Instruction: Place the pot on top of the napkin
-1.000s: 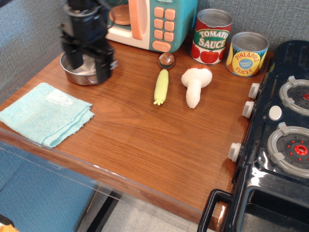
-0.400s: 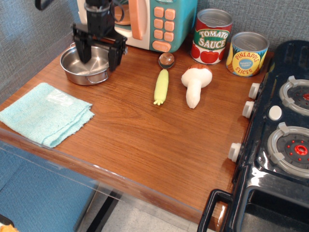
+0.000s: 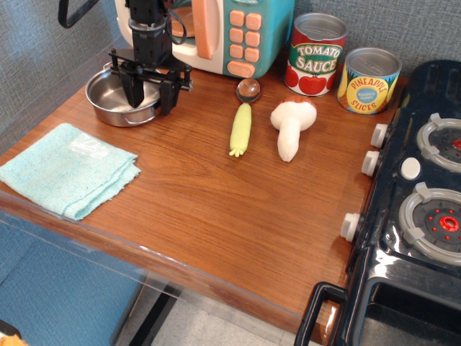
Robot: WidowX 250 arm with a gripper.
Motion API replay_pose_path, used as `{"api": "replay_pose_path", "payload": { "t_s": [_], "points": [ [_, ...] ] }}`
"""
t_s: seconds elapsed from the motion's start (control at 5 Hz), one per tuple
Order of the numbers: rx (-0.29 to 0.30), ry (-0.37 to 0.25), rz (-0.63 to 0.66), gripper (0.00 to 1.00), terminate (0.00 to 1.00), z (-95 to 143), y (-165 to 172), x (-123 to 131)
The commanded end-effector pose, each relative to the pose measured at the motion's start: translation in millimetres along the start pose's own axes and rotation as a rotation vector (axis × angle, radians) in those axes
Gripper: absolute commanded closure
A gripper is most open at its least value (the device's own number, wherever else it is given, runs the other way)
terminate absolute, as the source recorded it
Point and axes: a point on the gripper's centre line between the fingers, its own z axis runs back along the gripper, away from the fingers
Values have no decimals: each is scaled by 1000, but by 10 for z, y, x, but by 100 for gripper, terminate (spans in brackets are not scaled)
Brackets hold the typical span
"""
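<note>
The outer finger is close to the pot's rim (image 3: 114, 108) and the inner finger (image 3: 133, 94) is far inside, so the pot will slide a bit when I close my gripper.
The pot (image 3: 112, 95) is a small shiny steel pan at the table's back left, in front of the toy microwave. My gripper (image 3: 150, 95) hangs straight down over the pot's right side. Its jaws are apart: the left finger (image 3: 133, 92) reaches inside the pot and the right finger (image 3: 168, 96) is outside the rim. The fingers do not look closed on the rim. The napkin (image 3: 66, 169), a folded light teal cloth, lies flat at the front left corner, apart from the pot.
A toy microwave (image 3: 223, 32) stands behind the pot. A yellow-handled spoon (image 3: 241, 122), a toy mushroom (image 3: 292, 124), a tomato sauce can (image 3: 315, 54) and a pineapple can (image 3: 368, 80) sit mid-back. A toy stove (image 3: 421, 209) fills the right side.
My gripper has moved from above the pot's middle to its right side and come down so its fingers straddle the right rim. The pot has shifted slightly left.
</note>
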Motion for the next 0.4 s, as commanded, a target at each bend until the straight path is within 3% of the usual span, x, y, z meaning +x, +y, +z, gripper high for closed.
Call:
{"api": "replay_pose_path", "payload": {
  "t_s": [0.0,0.2],
  "points": [
    [10,-94,10,100,0,298,95,46],
    [28,-148,-7,100,0,470,104,74]
  ]
}}
